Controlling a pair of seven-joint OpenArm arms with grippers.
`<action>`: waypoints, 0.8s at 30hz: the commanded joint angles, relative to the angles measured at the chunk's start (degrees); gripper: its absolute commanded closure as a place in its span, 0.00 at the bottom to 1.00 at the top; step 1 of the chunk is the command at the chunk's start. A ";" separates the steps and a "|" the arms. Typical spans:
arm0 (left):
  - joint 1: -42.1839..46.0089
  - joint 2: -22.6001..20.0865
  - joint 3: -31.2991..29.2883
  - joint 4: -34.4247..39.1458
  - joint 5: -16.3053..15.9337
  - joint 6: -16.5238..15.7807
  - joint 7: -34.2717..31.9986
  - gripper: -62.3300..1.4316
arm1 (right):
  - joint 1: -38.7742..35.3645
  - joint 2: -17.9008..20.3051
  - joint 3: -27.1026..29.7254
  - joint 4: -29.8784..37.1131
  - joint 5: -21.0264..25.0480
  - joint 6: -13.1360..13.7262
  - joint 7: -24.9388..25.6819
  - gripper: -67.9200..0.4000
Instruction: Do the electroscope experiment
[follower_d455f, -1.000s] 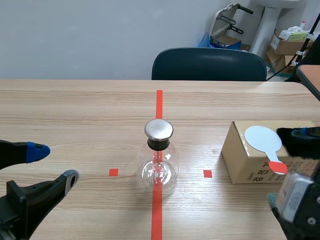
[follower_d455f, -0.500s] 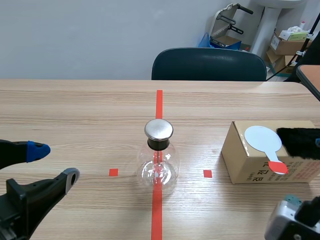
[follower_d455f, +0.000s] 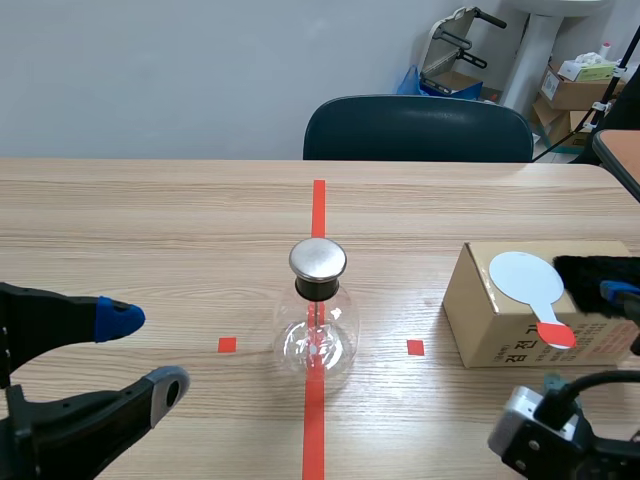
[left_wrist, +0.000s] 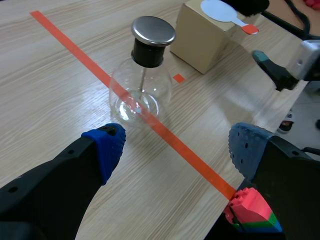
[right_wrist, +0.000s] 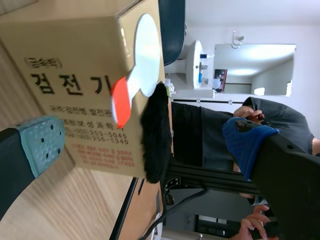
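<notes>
I expect the white disc (follower_d455f: 526, 277) to stay stiff and flat when I lift it, because the red handle (follower_d455f: 556, 335) sticks straight out past the box's edge.
The electroscope, a clear round flask (follower_d455f: 318, 335) with a metal cap (follower_d455f: 318, 259), stands on the red centre tape. Between my left gripper's fingers in its wrist view, the flask (left_wrist: 141, 90) is a short way ahead. My left gripper (follower_d455f: 143, 352) (left_wrist: 175, 147) is open, low at the near left. A white disc paddle with a red handle (follower_d455f: 527, 277) (right_wrist: 142, 55) and a black fur pad (follower_d455f: 600, 280) (right_wrist: 156, 135) lie on a cardboard box (follower_d455f: 500, 320) (right_wrist: 65, 75). My right gripper (follower_d455f: 618, 335) (right_wrist: 145, 142) is open, level with the box's near side.
A dark chair (follower_d455f: 418, 128) stands at the table's far edge. Boxes and equipment (follower_d455f: 575, 85) fill the back right corner. In the right wrist view a person's hand (right_wrist: 255, 222) shows beyond the table's edge.
My left gripper has moved forward and right, toward the flask. My right arm dipped a little and shifted slightly and its blue fingertip shows by the box again.
</notes>
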 joint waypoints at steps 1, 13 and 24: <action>0.13 -0.79 1.20 0.42 -0.37 -0.74 -2.47 0.27 | 1.33 0.61 -0.11 -0.13 -0.52 -0.81 -0.72 0.00; 0.13 -8.79 8.46 1.99 0.09 -0.98 -11.02 0.27 | 7.17 0.59 -2.58 -5.51 -1.29 -0.81 -1.68 0.00; 0.13 -11.21 11.39 5.77 6.34 -0.90 -11.47 0.27 | 7.56 0.61 -3.19 -5.88 -2.32 -0.79 -1.95 0.00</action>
